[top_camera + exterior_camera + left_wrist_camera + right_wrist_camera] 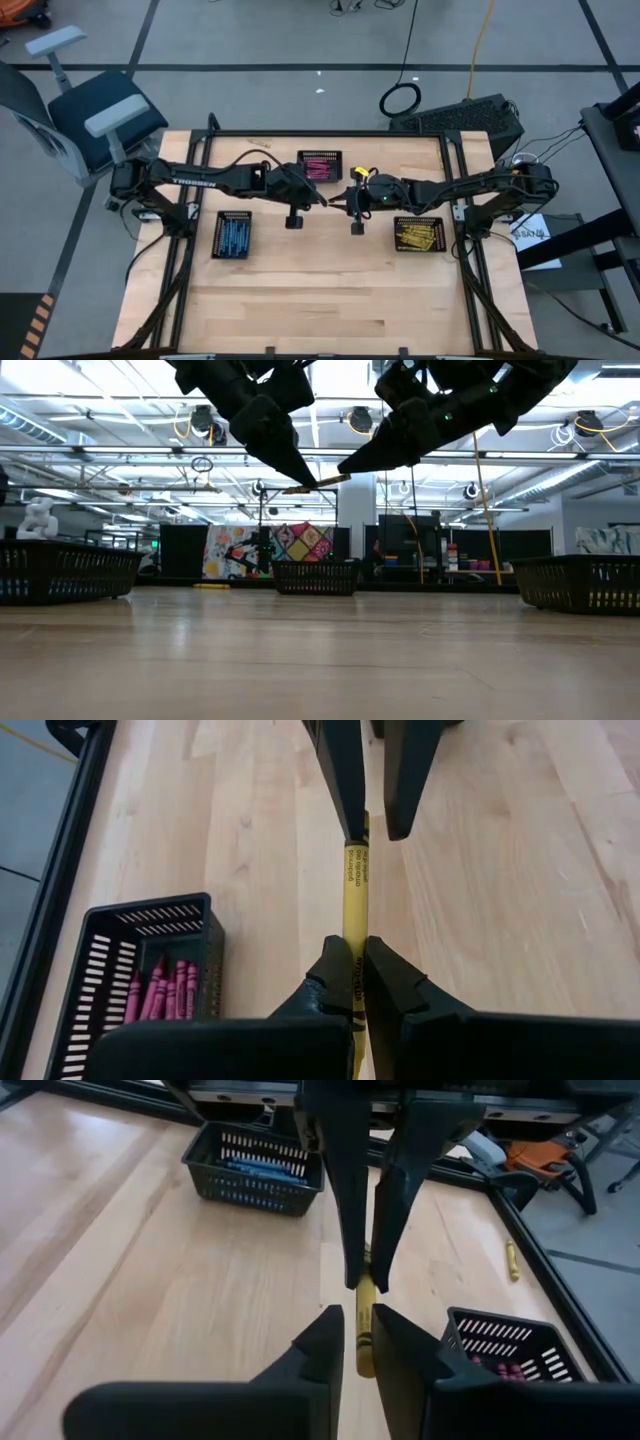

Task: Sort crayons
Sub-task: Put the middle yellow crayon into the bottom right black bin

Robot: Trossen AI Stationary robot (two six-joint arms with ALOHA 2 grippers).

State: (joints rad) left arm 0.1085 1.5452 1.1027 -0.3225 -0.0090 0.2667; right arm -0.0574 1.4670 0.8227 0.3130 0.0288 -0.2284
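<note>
I should first take the yellow crayon's loose end from my left gripper with my right gripper, because the basket with yellow crayons is on my right gripper's side.
A yellow crayon hangs in the air over the table's middle, between my two grippers, which meet tip to tip. My left gripper is shut on it. My right gripper is open by little more than the crayon's width. Its fingers stand on either side of the crayon's other end; whether they touch it I cannot tell. The low view shows the crayon nearly level, high above the table. My left gripper pinches the yellow crayon between its two fingertips, near the crayon's middle. The fingers come slanting down from the table's left side and lie at an angle to the crayon, which sticks out past them toward my right gripper. The crayon is lifted clear of the table.
Three black mesh baskets stand on the table: one with pink crayons at the far middle, one with blue crayons at the left, one with yellow crayons at the right. A loose yellow crayon lies inside the table's frame.
</note>
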